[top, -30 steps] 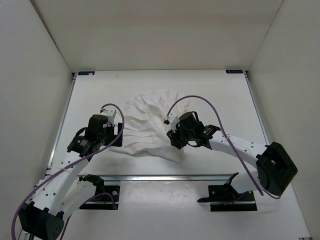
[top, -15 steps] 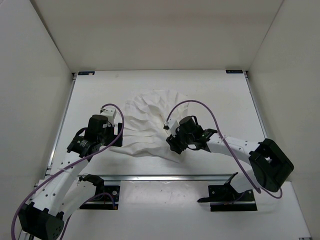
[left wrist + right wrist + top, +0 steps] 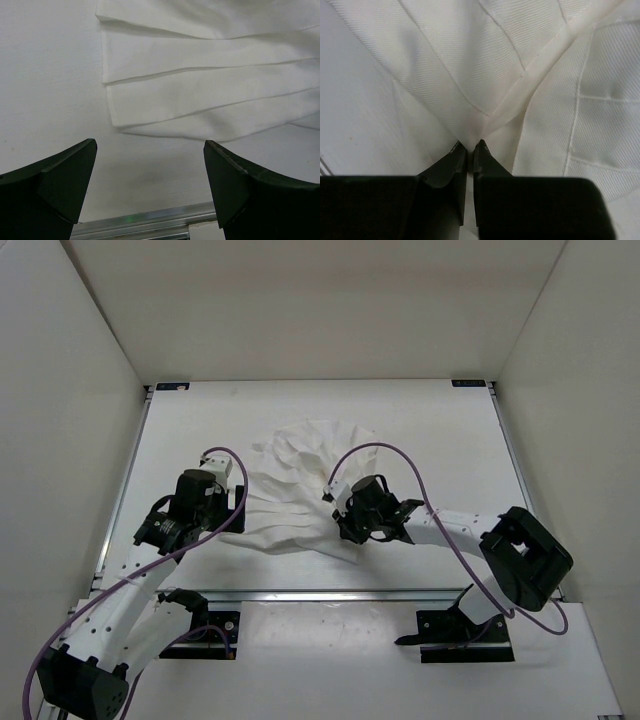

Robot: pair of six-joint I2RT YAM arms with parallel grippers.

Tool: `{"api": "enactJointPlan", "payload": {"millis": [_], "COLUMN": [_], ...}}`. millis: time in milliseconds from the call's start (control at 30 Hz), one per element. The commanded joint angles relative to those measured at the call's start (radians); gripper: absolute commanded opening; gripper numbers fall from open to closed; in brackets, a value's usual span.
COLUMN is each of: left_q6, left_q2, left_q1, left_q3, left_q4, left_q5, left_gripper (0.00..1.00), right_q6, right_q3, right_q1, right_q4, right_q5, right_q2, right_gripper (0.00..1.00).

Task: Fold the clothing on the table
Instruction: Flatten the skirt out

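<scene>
Next, I lift the pinched fold (image 3: pixel 474 129) with my right gripper and spread the clothing out before I fold it, because the clothing's pleats (image 3: pixel 285 508) are bunched up in a crumpled fan.
The clothing (image 3: pixel 295 480) is a white, pleated, wrinkled garment spread in a fan on the table (image 3: pixel 430 440). My right gripper (image 3: pixel 350 532) sits at its near right edge, and its jaws are shut on a pinched fold of the clothing (image 3: pixel 470 60); in the right wrist view fabric rises between the tips of the right gripper (image 3: pixel 470 146). My left gripper (image 3: pixel 230 518) hovers at the garment's near left corner, open with nothing in it. The left wrist view shows the left gripper (image 3: pixel 150 165) over bare table (image 3: pixel 50 75), with the pleated hem of the clothing (image 3: pixel 200 75) just beyond.
A metal rail (image 3: pixel 330 592) runs along the table's near edge, with both arms' black base plates (image 3: pixel 465 630) in front of it. White walls enclose the left, right and far sides. Purple cables loop over each wrist.
My right gripper has shifted slightly left toward the garment's near edge and closed on a fold of fabric. The left arm has stayed still and open.
</scene>
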Motion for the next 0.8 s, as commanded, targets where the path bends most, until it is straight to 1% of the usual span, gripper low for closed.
{"api": "enactJointPlan", "payload": {"millis": [0,33,67,100,133,167,200,233,267,300,333,367,400,433,467,500,533,567,600,633,700,767], "left_q6": [-0.010,-0.012,-0.022,-0.026,-0.024,-0.035,-0.041,-0.042,-0.045,-0.045,-0.047,-0.049,-0.050,-0.052,-0.050,-0.053,-0.055,-0.055,-0.046,-0.049,-0.039,-0.030], "left_q2": [-0.018,-0.025,-0.026,-0.040,-0.043,-0.058,-0.057,-0.061,-0.060,-0.063,-0.061,-0.064,-0.068,-0.069,-0.077,-0.077,-0.072,-0.072,-0.072,-0.071,-0.063,-0.055], "left_q1": [0.027,0.029,0.057,0.093,0.104,0.111,0.113,0.116,0.110,0.111,0.110,0.111,0.116,0.122,0.121,0.125,0.119,0.118,0.121,0.127,0.121,0.118], "left_q3": [-0.004,-0.002,-0.008,-0.004,-0.004,-0.004,-0.002,-0.004,-0.004,-0.007,-0.005,-0.002,-0.008,-0.002,-0.004,-0.001,-0.002,-0.007,-0.001,0.001,-0.002,-0.004], "left_q4": [0.010,0.012,0.006,0.006,0.007,0.009,0.006,0.000,0.004,0.001,0.001,0.003,0.003,0.000,0.000,-0.002,0.001,0.003,0.006,0.003,0.001,0.006], "left_q5": [-0.013,-0.034,-0.043,-0.051,-0.054,-0.066,-0.079,-0.083,-0.088,-0.088,-0.091,-0.096,-0.099,-0.099,-0.102,-0.102,-0.099,-0.094,-0.088,-0.091,-0.086,-0.068], "left_gripper": [0.99,0.98,0.99,0.99,0.98,0.99,0.98,0.98,0.99,0.99,0.99,0.99,0.99,0.99,0.99,0.98,0.99,0.98,0.99,0.99,0.99,0.98], "right_q6": [0.078,0.127,0.153,0.214,0.265,0.288,0.323,0.348,0.392,0.429,0.534,0.653,0.714,0.812,0.873,0.912,0.922,0.960,0.984,1.018,1.006,0.968], "right_q3": [0.083,0.115,0.140,0.201,0.297,0.359,0.513,0.678,0.750,0.834,0.830,0.773,0.723,0.612,0.490,0.383,0.326,0.216,0.161,0.004,-0.087,-0.234], "right_q1": [-0.007,-0.011,-0.018,-0.026,-0.031,-0.032,-0.032,-0.034,-0.031,-0.055,-0.093,-0.145,-0.171,-0.229,-0.282,-0.329,-0.354,-0.417,-0.441,-0.512,-0.529,-0.511], "right_q4": [0.050,0.085,0.106,0.147,0.184,0.188,0.163,0.108,0.101,0.118,0.201,0.327,0.387,0.482,0.504,0.500,0.489,0.472,0.483,0.480,0.427,0.281], "right_q5": [-0.118,-0.149,-0.198,-0.230,-0.279,-0.331,-0.368,-0.372,-0.381,-0.372,-0.372,-0.389,-0.392,-0.386,-0.333,-0.283,-0.249,-0.249,-0.283,-0.330,-0.347,-0.305], "right_q2": [-0.042,-0.041,-0.027,-0.017,0.020,0.064,0.104,0.121,0.140,0.132,0.108,0.053,-0.014,-0.053,-0.134,-0.206,-0.248,-0.315,-0.370,-0.424,-0.513,-0.599], "right_gripper": [0.00,0.00,0.00,0.00,0.00,0.00,0.00,0.00,0.00,0.00,0.00,0.00,0.00,0.00,0.00,0.00,0.00,0.00,0.00,0.00,0.00,0.00]}}
